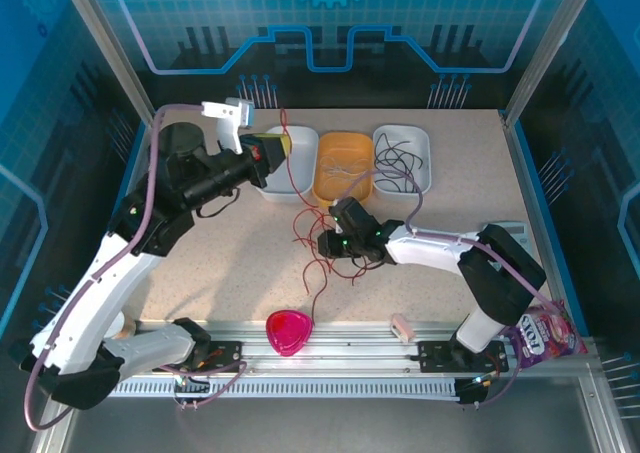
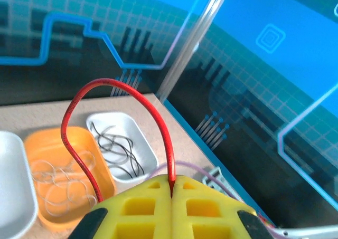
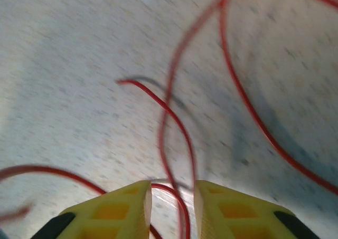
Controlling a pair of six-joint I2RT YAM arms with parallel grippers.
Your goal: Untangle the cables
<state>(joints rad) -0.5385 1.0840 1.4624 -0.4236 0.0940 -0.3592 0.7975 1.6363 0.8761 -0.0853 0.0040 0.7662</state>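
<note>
Next, my left gripper swings outward over the tray (image 1: 278, 165) before it lowers the cable, because the red cable's tail (image 1: 312, 205) hangs past the empty white tray toward the tangle.
A tangle of thin red cables (image 1: 315, 241) lies on the speckled table in front of the trays. My left gripper (image 1: 280, 145) is raised over the left white tray (image 1: 303, 133) and is shut on one red cable (image 2: 121, 85), which arches up from the closed yellow pads (image 2: 153, 207) and drops toward the tangle. My right gripper (image 1: 335, 243) sits low in the tangle, open. Red strands (image 3: 167, 107) run between its yellow fingers (image 3: 127, 210) without being pinched. Pale cables (image 2: 58, 186) fill the orange tray (image 1: 343, 195). Black cables (image 2: 113, 146) lie in the right white tray (image 1: 425, 163).
A pink heart-shaped dish (image 1: 289, 331) and a small pinkish block (image 1: 403, 326) sit by the front rail. A purple snack bag (image 1: 545, 333) lies at the right front corner. Blue patterned walls close in the back and sides of the table.
</note>
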